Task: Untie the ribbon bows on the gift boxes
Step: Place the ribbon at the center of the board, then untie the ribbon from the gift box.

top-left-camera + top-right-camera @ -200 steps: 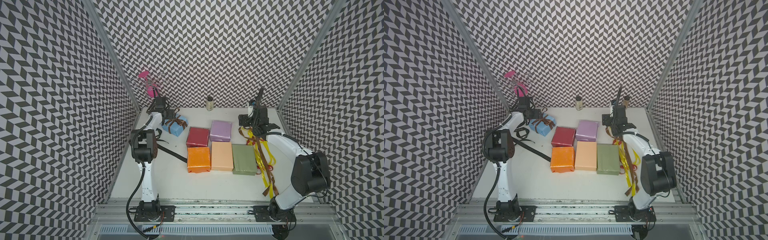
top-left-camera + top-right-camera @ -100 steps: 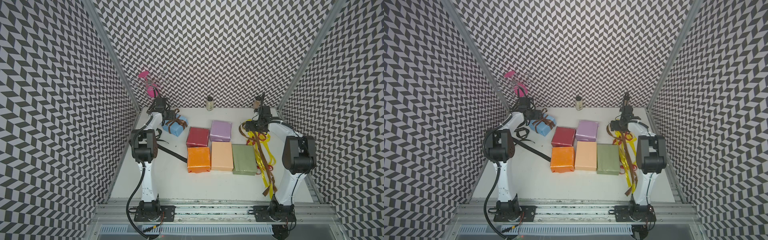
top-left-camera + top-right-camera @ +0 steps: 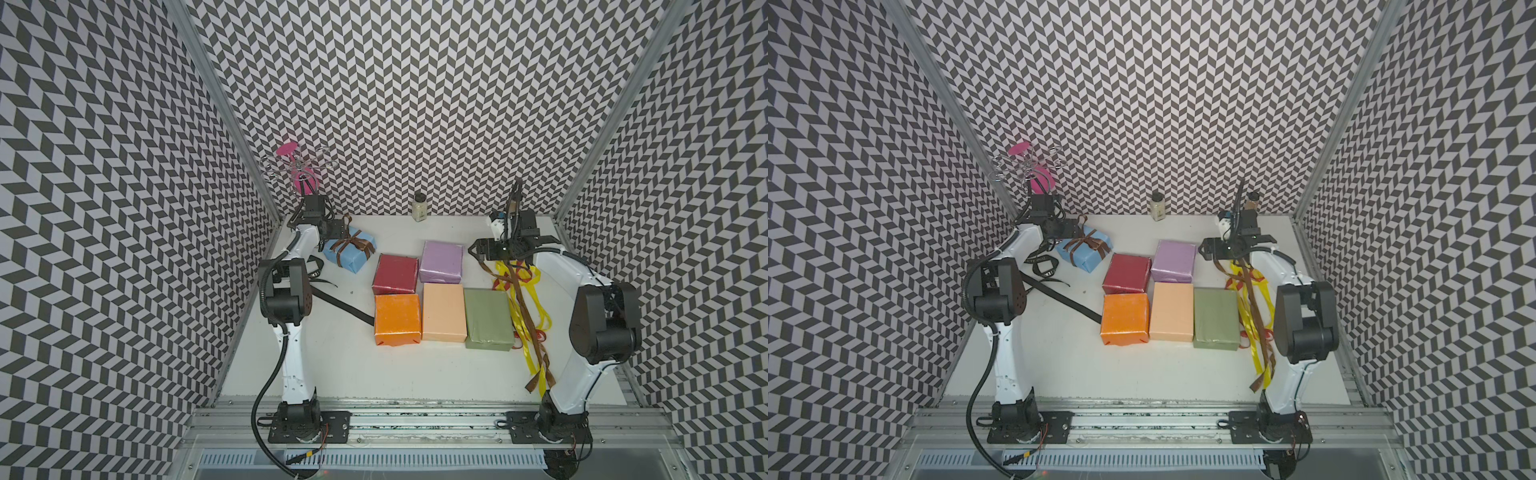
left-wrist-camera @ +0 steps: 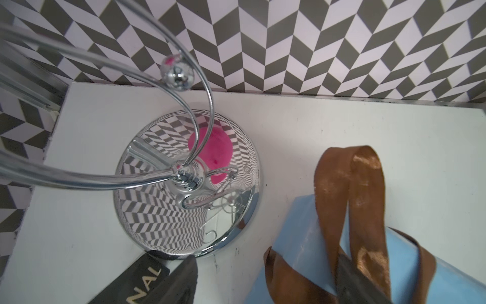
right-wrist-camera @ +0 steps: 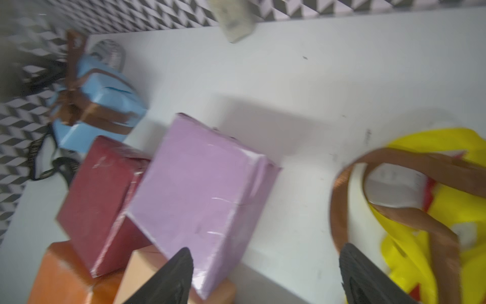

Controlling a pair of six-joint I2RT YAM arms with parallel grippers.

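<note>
The light blue gift box (image 3: 348,252) sits crooked and away from the dark red box (image 3: 380,274). My left gripper should turn the light blue box straight against the dark red one before pulling the bow.
The light blue gift box (image 3: 351,251) lies at the back left with a brown ribbon bow (image 3: 354,242) tied on it. My left gripper (image 3: 336,227) is at that box's back corner, open. In the left wrist view the left gripper (image 4: 265,279) has a brown ribbon tail (image 4: 284,279) between its fingers, and one finger (image 4: 352,276) rests against the bow's loop (image 4: 349,184). The dark red (image 3: 395,274), lilac (image 3: 441,262), orange (image 3: 397,320), peach (image 3: 442,311) and olive gift boxes (image 3: 487,318) lie bare in the middle. My right gripper (image 3: 498,253) hangs open between the lilac box (image 5: 200,189) and loose ribbons (image 3: 523,307).
A chrome stand (image 3: 297,168) with a pink piece fills the back left corner, its base (image 4: 184,184) close to my left fingers. A spice jar (image 3: 419,208) stands at the back wall, another (image 3: 1252,202) behind my right wrist. A black lettered ribbon (image 3: 332,301) lies beside the left arm.
The right arm swung its wrist towards the back wall and came back over the head of the ribbon pile. The left arm has stayed at the light blue box.
</note>
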